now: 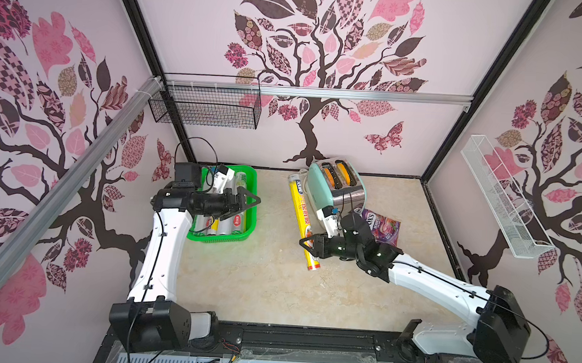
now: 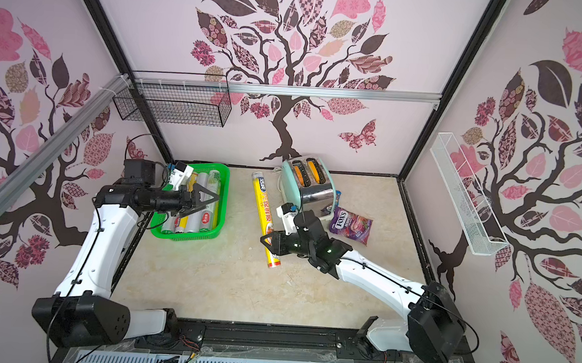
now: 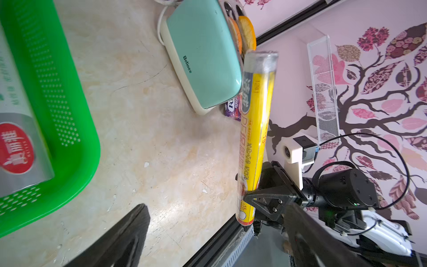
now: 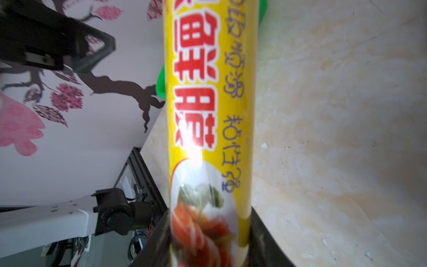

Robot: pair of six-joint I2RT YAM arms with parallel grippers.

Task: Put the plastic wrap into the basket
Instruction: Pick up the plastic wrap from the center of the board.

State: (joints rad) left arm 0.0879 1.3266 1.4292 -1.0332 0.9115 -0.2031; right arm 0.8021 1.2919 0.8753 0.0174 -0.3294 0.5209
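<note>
I should take the roll (image 1: 303,218) by its middle with my left gripper, because my right gripper is holding the yellow roll by its near end (image 1: 312,262), away from the green basket.
A yellow plastic wrap (image 1: 299,214) (image 2: 263,208) roll with red print and a food picture is held up in the air left of the toaster. My right gripper (image 1: 307,246) (image 2: 268,244) (image 4: 209,242) is shut on its near end, one finger on each side of the roll (image 4: 208,115) (image 3: 255,138). The roll no longer touches the table. The green basket (image 1: 252,186) (image 2: 224,191) (image 3: 76,138) stands at the back left with several rolls (image 1: 235,224) (image 2: 206,218) lying in it. My left gripper (image 1: 245,207) (image 2: 204,204) (image 3: 215,231) hovers open over the basket, holding nothing.
A mint toaster (image 1: 336,189) stands at the back, right beside the yellow roll. A purple candy bag (image 1: 381,227) lies by the right arm. A black wire basket (image 1: 207,106) hangs on the back wall and a white wire rack (image 1: 499,197) on the right wall.
</note>
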